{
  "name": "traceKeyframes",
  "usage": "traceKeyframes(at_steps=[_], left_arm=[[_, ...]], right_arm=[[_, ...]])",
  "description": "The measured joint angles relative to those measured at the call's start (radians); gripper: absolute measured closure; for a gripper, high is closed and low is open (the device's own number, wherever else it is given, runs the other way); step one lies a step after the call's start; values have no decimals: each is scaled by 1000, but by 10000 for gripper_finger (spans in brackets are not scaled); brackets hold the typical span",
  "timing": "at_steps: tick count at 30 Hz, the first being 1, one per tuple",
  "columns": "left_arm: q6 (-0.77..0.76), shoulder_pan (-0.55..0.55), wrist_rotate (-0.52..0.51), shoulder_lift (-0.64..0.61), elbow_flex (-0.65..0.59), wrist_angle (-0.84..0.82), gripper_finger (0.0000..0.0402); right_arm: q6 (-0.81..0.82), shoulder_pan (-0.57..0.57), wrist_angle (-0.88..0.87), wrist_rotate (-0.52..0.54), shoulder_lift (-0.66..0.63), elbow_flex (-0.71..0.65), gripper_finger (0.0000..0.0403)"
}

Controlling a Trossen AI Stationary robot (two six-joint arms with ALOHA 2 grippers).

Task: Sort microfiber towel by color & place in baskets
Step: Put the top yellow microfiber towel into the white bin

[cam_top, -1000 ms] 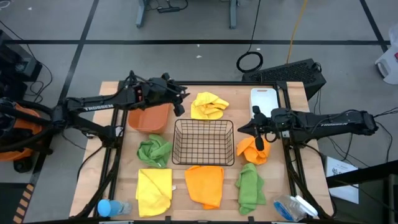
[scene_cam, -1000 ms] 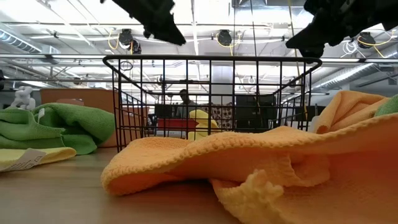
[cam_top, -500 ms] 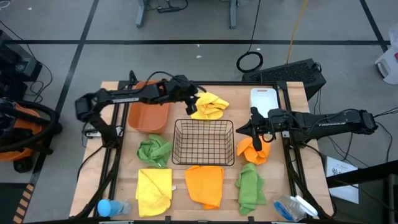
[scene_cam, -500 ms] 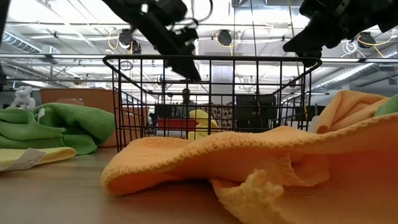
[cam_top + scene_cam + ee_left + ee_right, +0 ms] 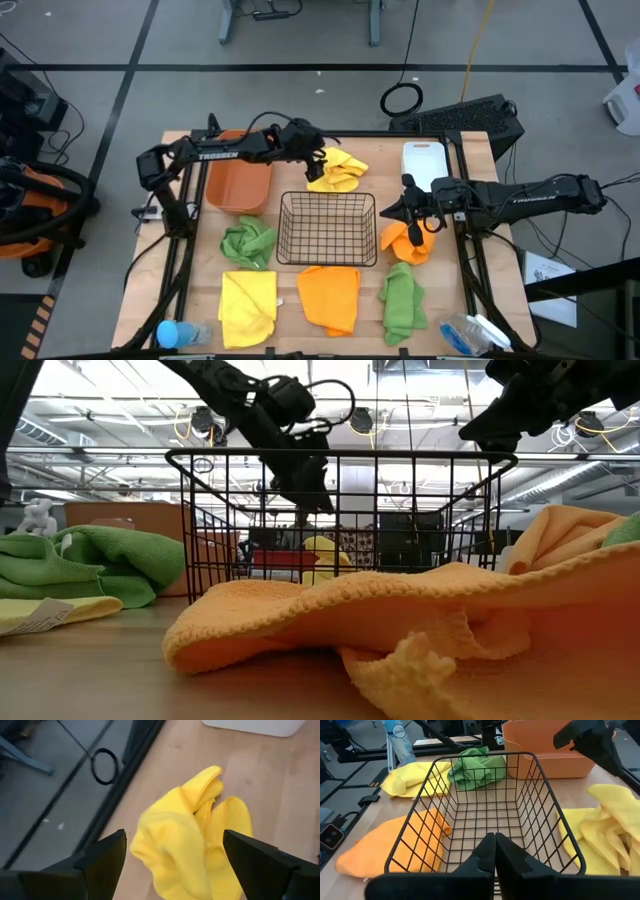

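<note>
The raised fold (image 5: pixel 174 837) of the crumpled yellow towel (image 5: pixel 340 171) sticks up between my left gripper's open fingers. I keep going down until the fingers are around the fold, and then close them.
A crumpled yellow towel (image 5: pixel 338 170) lies on the table at the far middle, beyond the black wire basket (image 5: pixel 328 228). My left gripper (image 5: pixel 318 160) hangs open just over its left part. In the left wrist view its fingers stand on either side of the towel (image 5: pixel 190 835) without touching it. My right gripper (image 5: pixel 388 209) is shut and holds nothing. It hovers by the basket's right wall above a bunched orange towel (image 5: pixel 405 242). The orange tub (image 5: pixel 240 185) stands left of the basket, and the white bin (image 5: pixel 424 160) at the far right.
Along the near side lie a green towel (image 5: pixel 248 240), a yellow towel (image 5: pixel 248 305), a flat orange towel (image 5: pixel 330 295) and another green towel (image 5: pixel 402 295). A blue spray bottle (image 5: pixel 180 332) stands at the near left corner, and a plastic packet (image 5: pixel 470 332) lies at the near right.
My left gripper has swung from above the orange tub toward the table's right and gone down to the yellow towel at the far middle, tipping further downward. Its fingers have opened on the way. The towels and baskets have stayed in place.
</note>
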Motion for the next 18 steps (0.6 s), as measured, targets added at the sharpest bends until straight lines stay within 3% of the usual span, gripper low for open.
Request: traceKeyframes(at_steps=[18], left_arm=[[27, 36, 127, 153, -1, 52, 66]], right_arm=[[-3, 0, -21, 3, 0, 0, 403]])
